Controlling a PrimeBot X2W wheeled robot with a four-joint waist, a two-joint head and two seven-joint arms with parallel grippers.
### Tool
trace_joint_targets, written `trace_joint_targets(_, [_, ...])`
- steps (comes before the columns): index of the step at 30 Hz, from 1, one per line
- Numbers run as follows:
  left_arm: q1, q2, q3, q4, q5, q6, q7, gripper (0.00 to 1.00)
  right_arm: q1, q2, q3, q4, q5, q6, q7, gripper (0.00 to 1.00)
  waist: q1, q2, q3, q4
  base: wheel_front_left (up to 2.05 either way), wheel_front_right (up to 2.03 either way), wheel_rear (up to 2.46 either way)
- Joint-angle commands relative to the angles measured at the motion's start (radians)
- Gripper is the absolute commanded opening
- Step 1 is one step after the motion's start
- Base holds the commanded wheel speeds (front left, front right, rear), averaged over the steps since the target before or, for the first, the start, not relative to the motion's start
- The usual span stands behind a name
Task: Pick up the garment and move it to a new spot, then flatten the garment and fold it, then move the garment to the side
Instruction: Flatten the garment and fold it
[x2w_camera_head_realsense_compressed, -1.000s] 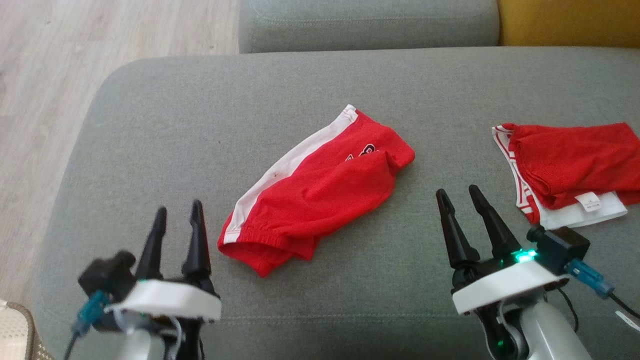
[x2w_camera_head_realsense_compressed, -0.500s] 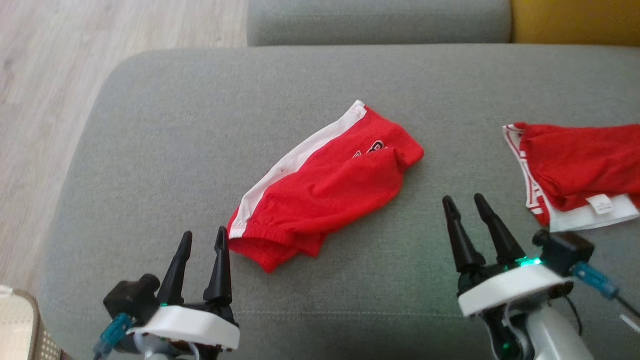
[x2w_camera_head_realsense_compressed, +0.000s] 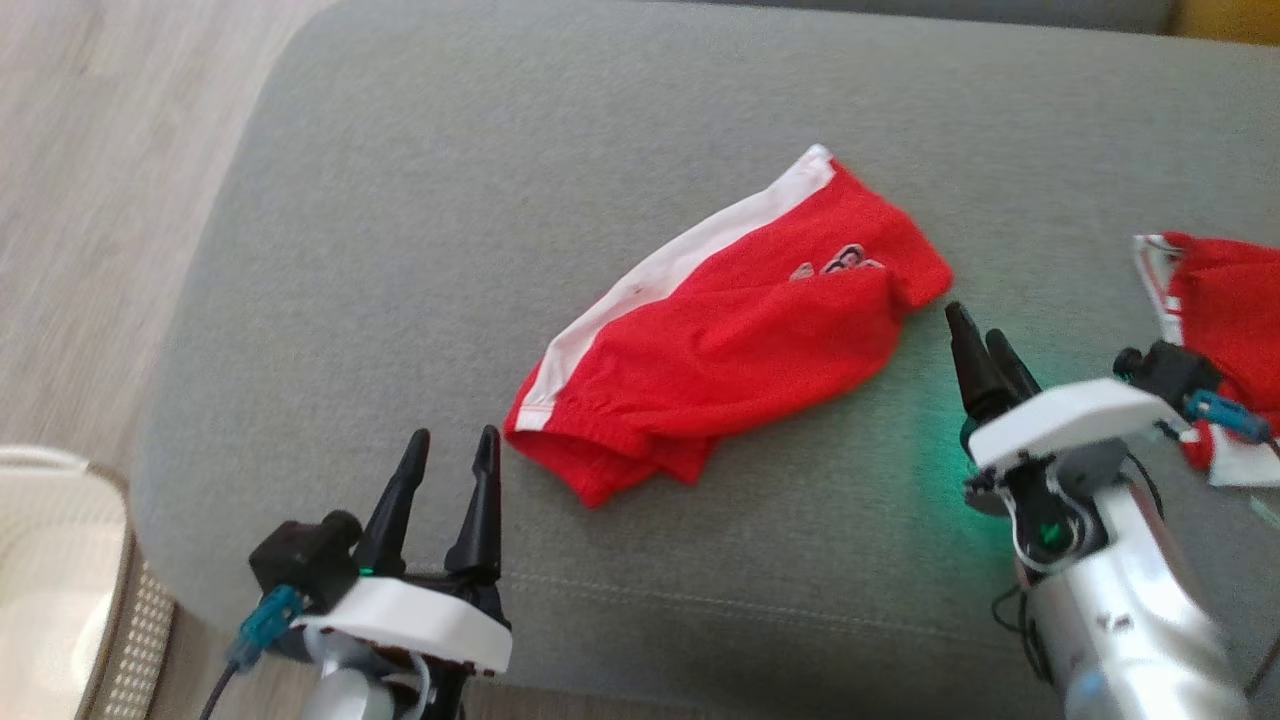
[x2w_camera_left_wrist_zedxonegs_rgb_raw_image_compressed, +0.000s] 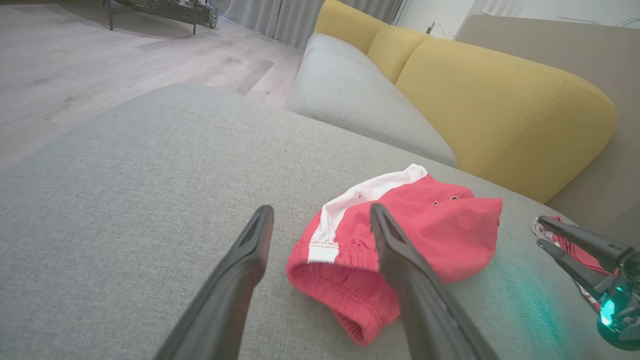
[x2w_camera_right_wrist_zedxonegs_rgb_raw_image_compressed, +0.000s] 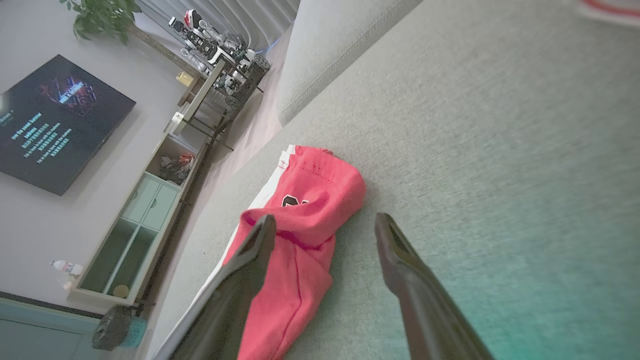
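The garment has soft slack folds (x2w_camera_head_realsense_compressed: 678, 420) running through it, so its elastic waistband (x2w_camera_head_realsense_compressed: 561, 449) will drag behind along the seat when the robot pulls the garment's far end.
The garment (x2w_camera_head_realsense_compressed: 730, 330), red shorts with a white side stripe, lies crumpled on the grey sofa seat (x2w_camera_head_realsense_compressed: 400, 200). My left gripper (x2w_camera_head_realsense_compressed: 454, 436) stands open just left of its elastic waistband, not touching. In the left wrist view the waistband of the garment (x2w_camera_left_wrist_zedxonegs_rgb_raw_image_compressed: 350, 295) sits between and beyond the open fingers (x2w_camera_left_wrist_zedxonegs_rgb_raw_image_compressed: 250, 265). My right gripper (x2w_camera_head_realsense_compressed: 975, 325) is open beside the garment's far right end. In the right wrist view the garment (x2w_camera_right_wrist_zedxonegs_rgb_raw_image_compressed: 305, 200) lies under the left finger (x2w_camera_right_wrist_zedxonegs_rgb_raw_image_compressed: 245, 275) of the open right gripper (x2w_camera_right_wrist_zedxonegs_rgb_raw_image_compressed: 325, 220).
A second red and white garment (x2w_camera_head_realsense_compressed: 1215, 300) lies at the seat's right edge, behind my right wrist. A pale basket (x2w_camera_head_realsense_compressed: 50, 560) stands on the floor at lower left. Yellow back cushions (x2w_camera_left_wrist_zedxonegs_rgb_raw_image_compressed: 500, 110) rise beyond the seat. A television (x2w_camera_right_wrist_zedxonegs_rgb_raw_image_compressed: 55, 120) hangs on the wall.
The head camera has tilted and turned, shifting the whole picture. Both grippers have drawn nearer the garment: the left toward the waistband, the right toward the far end. Both stay open.
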Motion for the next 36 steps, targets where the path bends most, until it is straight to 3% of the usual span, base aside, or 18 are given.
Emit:
trace_joint_targets(1, [-0.050, -0.002, 0.024, -0.023, -0.008, -0.007, -0.012, 1.00, -0.080, 0.007, 0.013, 0.029, 0.035, 0.000, 0.011, 1.00, 0.0000, 0.0000, 0.025, 0.034, 0.00, 0.00, 0.00])
trace_joint_targets(7, [-0.065, -0.002, 0.006, -0.017, -0.018, -0.010, -0.012, 1.00, -0.231, 0.007, 0.006, 0.259, 0.111, 0.000, 0.048, 1.00, 0.0000, 0.0000, 0.055, 0.088, 0.00, 0.00, 0.00])
trace_joint_targets(19, [-0.083, -0.002, -0.013, -0.020, -0.036, -0.013, -0.012, 1.00, -0.398, 0.005, -0.015, 0.513, 0.098, 0.000, 0.031, 1.00, 0.0000, 0.0000, 0.093, 0.150, 0.00, 0.00, 0.00])
trace_joint_targets(36, [-0.110, -0.002, -0.041, -0.033, -0.081, -0.006, -0.012, 1.00, -0.483, -0.022, -0.039, 0.601, -0.004, 0.000, 0.051, 1.00, 0.0000, 0.0000, 0.133, 0.194, 0.00, 0.00, 0.00])
